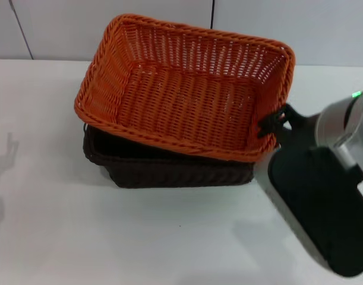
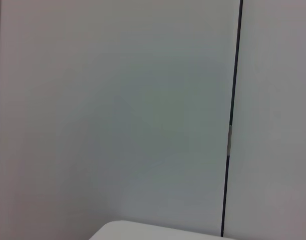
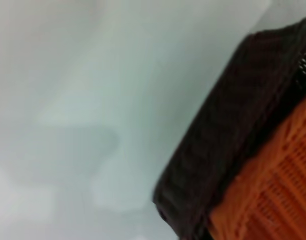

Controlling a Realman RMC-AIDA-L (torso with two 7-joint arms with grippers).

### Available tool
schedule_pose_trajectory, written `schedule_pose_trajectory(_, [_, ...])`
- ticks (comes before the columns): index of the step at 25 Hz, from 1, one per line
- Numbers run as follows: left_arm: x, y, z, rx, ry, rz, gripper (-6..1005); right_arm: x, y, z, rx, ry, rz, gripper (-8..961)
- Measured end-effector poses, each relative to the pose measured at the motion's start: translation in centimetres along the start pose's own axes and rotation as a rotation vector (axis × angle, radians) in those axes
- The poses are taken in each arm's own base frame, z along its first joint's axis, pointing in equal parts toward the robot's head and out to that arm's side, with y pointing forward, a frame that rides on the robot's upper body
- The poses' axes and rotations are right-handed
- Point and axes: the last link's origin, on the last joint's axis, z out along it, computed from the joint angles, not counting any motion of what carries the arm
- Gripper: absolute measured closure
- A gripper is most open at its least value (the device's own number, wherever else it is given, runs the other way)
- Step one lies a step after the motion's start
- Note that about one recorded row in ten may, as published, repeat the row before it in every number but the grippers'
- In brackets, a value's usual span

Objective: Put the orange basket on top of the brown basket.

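The orange basket sits askew and leaves the brown basket's near corner (image 1: 113, 146) open, so the robot's right gripper should leave the orange basket's side rim and move to the orange basket's far rim (image 1: 206, 31).
The orange basket (image 1: 187, 95) sits on top of the brown basket (image 1: 169, 169) in the middle of the white table, tilted, with its far side raised. My right gripper (image 1: 271, 123) is over the orange basket's right rim, not holding it. The right wrist view shows the brown basket's wall (image 3: 228, 135) with the orange basket (image 3: 273, 190) against it. My left gripper is out of view; its wrist camera shows a wall and the white table's edge.
The white table (image 1: 110, 237) spreads around the baskets in front and to the left. A pale panelled wall (image 1: 80, 29) stands behind. My right arm's grey and black forearm (image 1: 318, 202) fills the lower right.
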Motion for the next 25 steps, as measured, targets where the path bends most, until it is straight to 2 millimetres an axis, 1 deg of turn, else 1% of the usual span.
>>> schedule_pose_trajectory(1, [0.0, 0.0, 0.0, -0.002, -0.001, 0.003, 186, -0.4, 0.5, 0.1, -0.017, -0.013, 0.012, 351])
schedule_pose_trajectory(3, [0.0, 0.1, 0.1, -0.007, -0.003, 0.008, 186, -0.6, 0.7, 0.2, -0.022, -0.02, 0.017, 351])
schedule_pose_trajectory(8, [0.0, 0.3, 0.4, -0.013, -0.007, 0.019, 186, -2.1, 0.7, 0.7, 0.019, -0.08, 0.04, 351])
schedule_pose_trajectory(12, [0.1, 0.4, 0.6, -0.018, -0.005, 0.019, 186, -5.1, 1.0, 1.0, 0.042, -0.165, 0.033, 350])
schedule_pose_trajectory(13, [0.1, 0.4, 0.6, -0.018, -0.005, 0.019, 186, -5.7, 0.9, 1.0, 0.058, -0.184, 0.042, 350])
schedule_pose_trajectory(14, [0.1, 0.5, 0.6, -0.019, -0.003, 0.019, 186, -6.4, -0.1, 1.1, 0.126, -0.221, 0.085, 350])
schedule_pose_trajectory(15, [0.2, 0.5, 0.7, -0.019, -0.003, 0.018, 186, -6.5, -1.3, 1.1, 0.209, -0.249, 0.149, 350])
schedule_pose_trajectory(16, [0.2, 0.5, 0.7, -0.019, -0.003, 0.018, 186, -6.5, -1.3, 1.1, 0.209, -0.249, 0.149, 350])
schedule_pose_trajectory(17, [0.2, 0.5, 0.7, -0.017, -0.002, 0.018, 186, -6.3, -2.1, 1.1, 0.258, -0.262, 0.194, 350])
schedule_pose_trajectory(18, [0.2, 0.5, 0.7, -0.017, -0.002, 0.018, 186, -6.3, -2.1, 1.1, 0.258, -0.262, 0.194, 350])
schedule_pose_trajectory(19, [0.2, 0.5, 0.7, -0.017, -0.001, 0.02, 186, -5.3, -3.6, 1.3, 0.356, -0.278, 0.299, 351])
schedule_pose_trajectory(20, [0.2, 0.5, 0.7, -0.017, -0.001, 0.022, 186, -5.3, -3.6, 1.3, 0.356, -0.278, 0.299, 351])
schedule_pose_trajectory(21, [0.2, 0.5, 0.7, -0.017, -0.001, 0.023, 186, -3.5, -4.8, 1.6, 0.452, -0.288, 0.414, 351])
schedule_pose_trajectory(22, [0.2, 0.4, 0.7, -0.016, -0.001, 0.024, 186, -3.5, -4.8, 1.6, 0.452, -0.288, 0.414, 351])
schedule_pose_trajectory(23, [0.2, 0.4, 0.7, -0.016, -0.001, 0.024, 186, -2.2, -5.3, 1.8, 0.512, -0.295, 0.5, 351])
schedule_pose_trajectory(24, [0.1, 0.2, 0.6, -0.011, -0.003, 0.026, 186, 0.7, -6.1, 1.8, 0.643, -0.316, 0.691, 351])
schedule_pose_trajectory(25, [0.1, 0.1, 0.5, -0.009, -0.003, 0.027, 186, 0.7, -6.1, 1.8, 0.643, -0.316, 0.691, 351])
